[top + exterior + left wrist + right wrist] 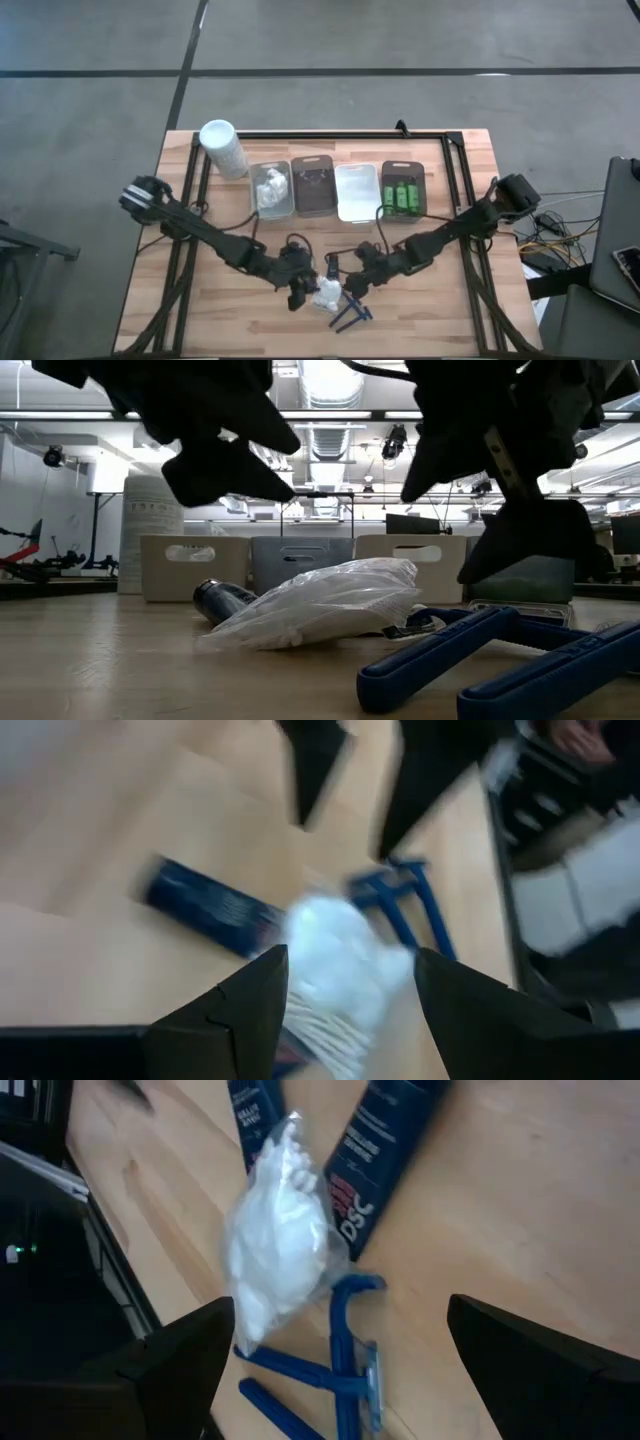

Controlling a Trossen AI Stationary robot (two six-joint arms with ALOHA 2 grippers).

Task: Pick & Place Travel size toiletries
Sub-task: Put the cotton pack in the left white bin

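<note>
The white packet is lying across the tubes (333,1230), with one end of the packet next to the razors. Next, my right gripper raises that end (262,1318) and hands the packet to my left gripper.
A white lumpy packet (327,294) lies on the table near its near edge, resting partly on two dark blue tubes (380,1150). Two dark blue razors (350,315) lie just nearer than it. My left gripper (298,292) hovers open at the packet's left; in its wrist view the fingers (250,1000) stand on either side of the packet (340,970). My right gripper (356,285) hangs open at the packet's right, above the packet (275,1245) and the razors (345,1365). In the low view both grippers are above the packet (320,605), apart from it.
Along the far side stands a row of trays: a grey one (272,190) with white packets, a brown one (312,186), a white one (356,192), and a dark one (403,188) with green bottles. A tall white cylinder (223,148) stands at the far left.
</note>
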